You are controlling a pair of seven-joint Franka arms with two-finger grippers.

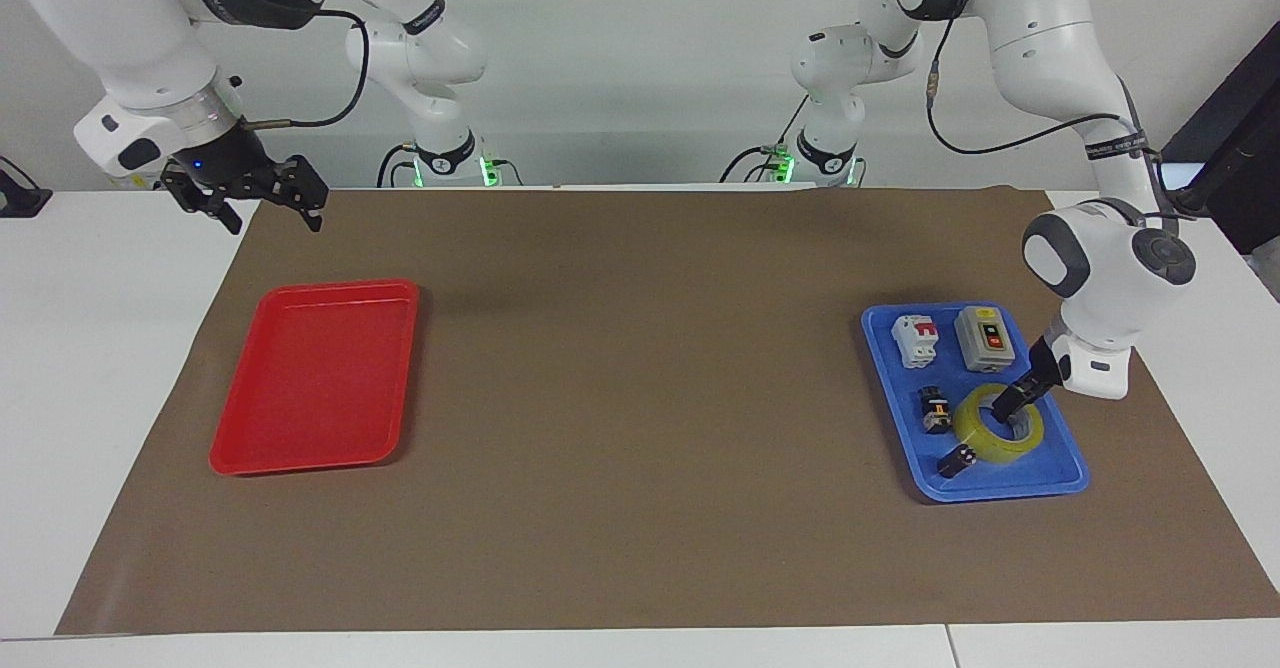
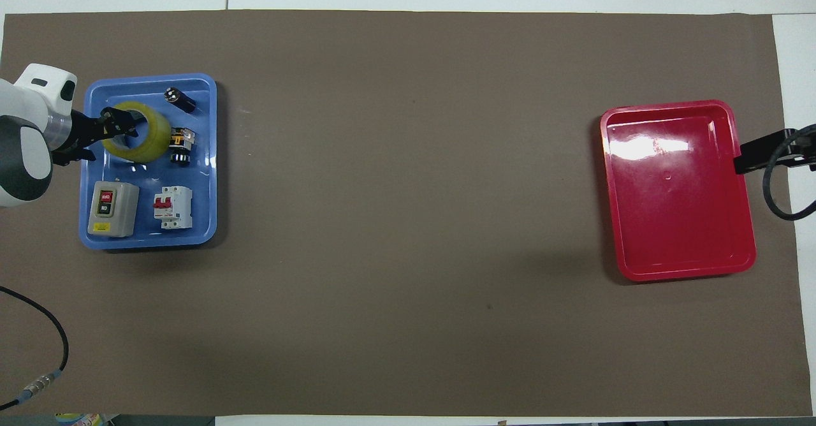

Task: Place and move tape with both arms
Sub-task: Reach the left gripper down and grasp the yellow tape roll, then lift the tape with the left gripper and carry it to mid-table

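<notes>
The yellow tape roll (image 2: 159, 132) will come up alone when I lift it and leave the small black parts (image 2: 181, 146) in place, since they sit outside the tape roll's rim.
The yellow tape roll (image 1: 1022, 441) lies flat in the blue tray (image 1: 1062, 483) at the left arm's end of the table, in the half of the tray farther from the robots. It also shows in the overhead view (image 2: 155, 143). My left gripper (image 1: 1004, 411) is down at the roll, open, with one finger in the pale core at the wall toward the left arm's end; it shows in the overhead view too (image 2: 116, 125). My right gripper (image 1: 262, 198) waits open in the air over the mat's side edge, beside the red tray (image 1: 315, 378).
The blue tray (image 2: 207, 158) also holds a grey switch box (image 1: 985, 338), a white breaker with red levers (image 1: 917, 338) and two small black parts (image 1: 935, 410) touching or close to the roll. The red tray (image 2: 679, 190) is empty. A brown mat (image 1: 640, 398) covers the table.
</notes>
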